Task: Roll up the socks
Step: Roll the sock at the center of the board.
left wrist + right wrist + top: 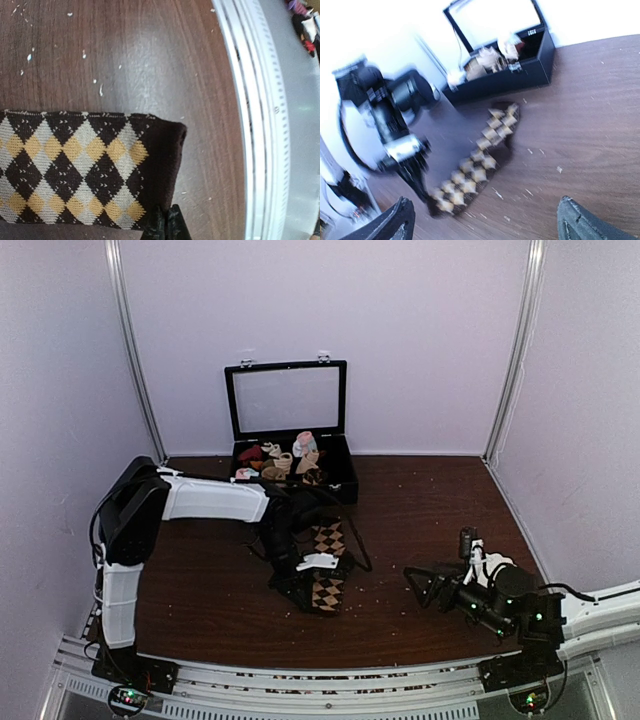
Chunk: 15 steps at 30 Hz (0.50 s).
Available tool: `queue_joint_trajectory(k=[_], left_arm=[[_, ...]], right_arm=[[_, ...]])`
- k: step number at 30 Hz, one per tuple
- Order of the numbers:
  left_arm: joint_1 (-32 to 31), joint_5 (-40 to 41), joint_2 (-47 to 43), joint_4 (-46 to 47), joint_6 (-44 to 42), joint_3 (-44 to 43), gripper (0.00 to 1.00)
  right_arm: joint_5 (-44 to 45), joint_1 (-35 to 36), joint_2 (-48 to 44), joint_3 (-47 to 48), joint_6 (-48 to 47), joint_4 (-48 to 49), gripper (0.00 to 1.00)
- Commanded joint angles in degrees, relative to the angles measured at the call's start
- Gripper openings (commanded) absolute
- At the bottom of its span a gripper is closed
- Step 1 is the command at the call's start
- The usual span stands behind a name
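Observation:
Only one side of the dark band (162, 201) is pinched by my left gripper, so next my right gripper grabs the band's free side (336, 608) before I roll the socks.
The socks (328, 540) lie flat in a long strip at the table's middle, dark brown with tan and grey diamonds. Seen from the left wrist, the socks (75, 165) end in a plain dark band. My left gripper (167, 222) is shut, pinching the edge of that band at the socks' near end. From above, my left gripper (308, 600) reaches down beside that end. My right gripper (416, 586) hovers well to the right of the socks, open wide and holding nothing. The blurred right wrist view shows the socks (475, 165) ahead of my right gripper (487, 225).
A black case (345, 483) with its lid raised stands at the back, holding several small sock rolls (285, 462). The metal rail (260, 125) at the table's near edge runs close to the socks' end. Pale crumbs dot the wood.

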<state>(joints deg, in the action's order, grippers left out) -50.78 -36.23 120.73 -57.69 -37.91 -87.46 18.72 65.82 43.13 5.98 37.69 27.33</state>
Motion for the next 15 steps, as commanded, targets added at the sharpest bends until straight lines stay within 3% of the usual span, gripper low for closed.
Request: queue_joint_trajectory(k=[1, 6, 13, 15], left_arm=[[0.9, -6.6, 4.8, -6.6, 1.0, -4.8, 0.00], [1.2, -4.0, 7.7, -6.0, 3.4, -6.2, 0.00], [1.4, -1.6, 9.8, -4.7, 5.9, -7.1, 0.00], [1.7, -2.4, 10.4, -5.3, 6.2, -7.7, 0.00]], right_arm=[[-0.9, 3.6, 4.0, 4.6, -14.7, -5.1, 1.00], [-7.1, 8.2, 16.4, 9.5, -26.5, -2.8, 0.99], [-15.2, 8.8, 36.2, 17.7, -32.7, 6.0, 0.70], [-15.5, 8.9, 40.7, 18.8, -33.5, 10.2, 0.66]])
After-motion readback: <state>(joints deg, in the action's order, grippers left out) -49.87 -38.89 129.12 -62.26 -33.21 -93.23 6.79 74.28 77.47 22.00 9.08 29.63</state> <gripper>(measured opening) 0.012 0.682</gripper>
